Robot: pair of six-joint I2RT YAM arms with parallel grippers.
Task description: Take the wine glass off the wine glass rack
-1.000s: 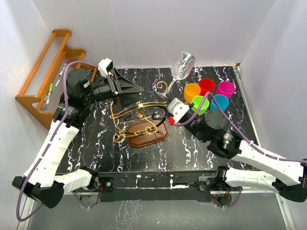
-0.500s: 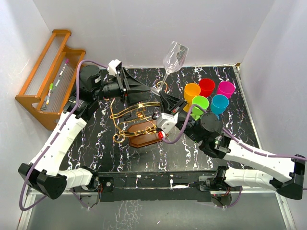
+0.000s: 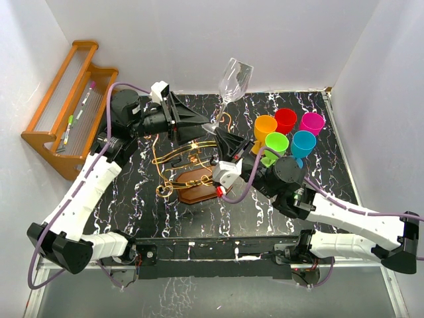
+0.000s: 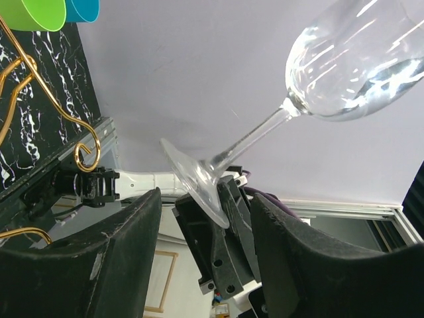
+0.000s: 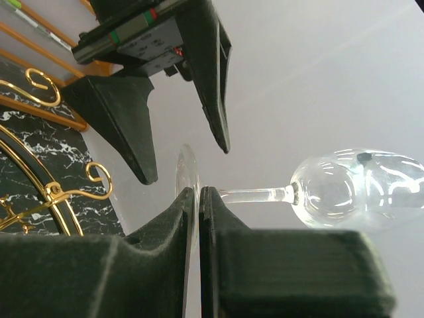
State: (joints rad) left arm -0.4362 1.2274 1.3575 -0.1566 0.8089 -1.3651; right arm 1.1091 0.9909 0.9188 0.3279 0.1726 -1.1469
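Note:
My right gripper is holding the wine glass by its flat foot [image 3: 210, 128], so next my left gripper takes the foot first. Then my right gripper should take the bowl's rim [image 3: 242, 63].
The clear wine glass [image 3: 233, 78] is held in the air, tilted, above and behind the gold wire wine glass rack [image 3: 187, 156] on its reddish-brown base [image 3: 202, 192]. It is free of the wires. My right gripper [image 3: 220, 136] is shut on the glass's flat foot [image 5: 187, 173], with stem and bowl [image 5: 354, 189] sticking out to the side. My left gripper [image 3: 199, 122] is open, its fingertips [image 5: 149, 175] just short of the foot on either side, not touching. In the left wrist view the foot [image 4: 193, 187] shows between the open fingers [image 4: 132, 232].
Several coloured cups stand at the back right: orange [image 3: 265, 124], red [image 3: 285, 119], magenta [image 3: 312, 122], green [image 3: 276, 142], blue [image 3: 303, 142]. An orange-brown wooden stepped shelf [image 3: 50, 136] holding pens leans at the far left wall.
My right gripper has carried the glass left and turned it more upright. My left gripper has swung right, close to the foot, and stayed open.

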